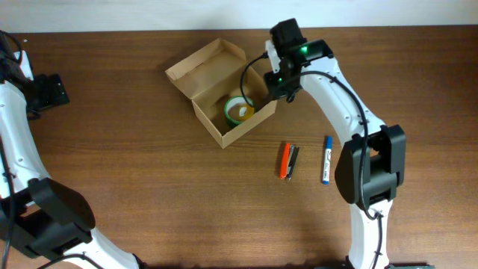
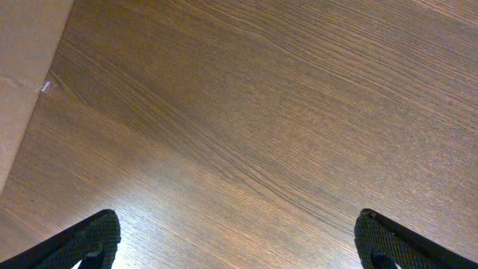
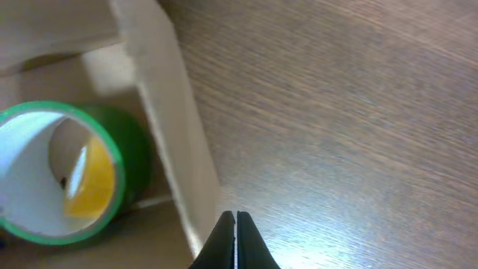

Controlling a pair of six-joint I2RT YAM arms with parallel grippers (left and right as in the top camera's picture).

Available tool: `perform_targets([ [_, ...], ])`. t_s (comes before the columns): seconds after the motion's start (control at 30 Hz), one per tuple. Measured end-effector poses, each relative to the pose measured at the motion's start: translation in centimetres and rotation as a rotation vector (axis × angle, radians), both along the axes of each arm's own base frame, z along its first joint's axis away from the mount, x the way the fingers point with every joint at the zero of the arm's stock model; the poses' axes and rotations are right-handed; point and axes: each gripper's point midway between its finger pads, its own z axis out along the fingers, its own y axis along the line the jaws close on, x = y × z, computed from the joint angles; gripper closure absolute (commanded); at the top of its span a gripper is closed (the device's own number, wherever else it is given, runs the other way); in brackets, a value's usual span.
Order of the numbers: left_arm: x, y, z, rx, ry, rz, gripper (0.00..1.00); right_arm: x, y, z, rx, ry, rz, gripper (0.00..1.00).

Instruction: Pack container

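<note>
My shut right gripper should push the container's side (image 3: 170, 131) beside it until the container (image 1: 224, 97) sits straight, because the container is crooked to the table's far edge.
The tan cardboard container (image 1: 224, 131) sits open at the table's back centre, its flap lid (image 1: 202, 67) folded back to the far left. A green tape roll (image 1: 237, 110) and a yellow roll (image 1: 245, 113) lie inside. In the right wrist view the green roll (image 3: 127, 146) sits left of the box wall (image 3: 175, 142). My right gripper (image 1: 282, 88) (image 3: 236, 220) is shut and empty, just outside the container's right wall. My left gripper (image 1: 48, 91) (image 2: 237, 235) is open and empty over bare wood at the far left.
A red-and-black stapler (image 1: 293, 161) lies on its side in front of the container. A blue-capped marker (image 1: 326, 159) lies right of it, next to the right arm's elbow. The table's far edge is just behind the container.
</note>
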Motion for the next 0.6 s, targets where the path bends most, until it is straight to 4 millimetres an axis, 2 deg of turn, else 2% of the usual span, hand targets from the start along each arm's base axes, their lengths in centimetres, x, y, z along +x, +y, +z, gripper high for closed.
perform_targets([
  [0.3, 0.0, 0.0, 0.0, 0.000, 0.000, 0.000, 0.00, -3.2, -0.3, -4.2, -0.038, 0.120, 0.013, 0.96],
  [0.6, 0.0, 0.0, 0.0, 0.000, 0.000, 0.000, 0.00, -4.6, 3.2, -4.2, -0.043, 0.120, 0.092, 0.96],
])
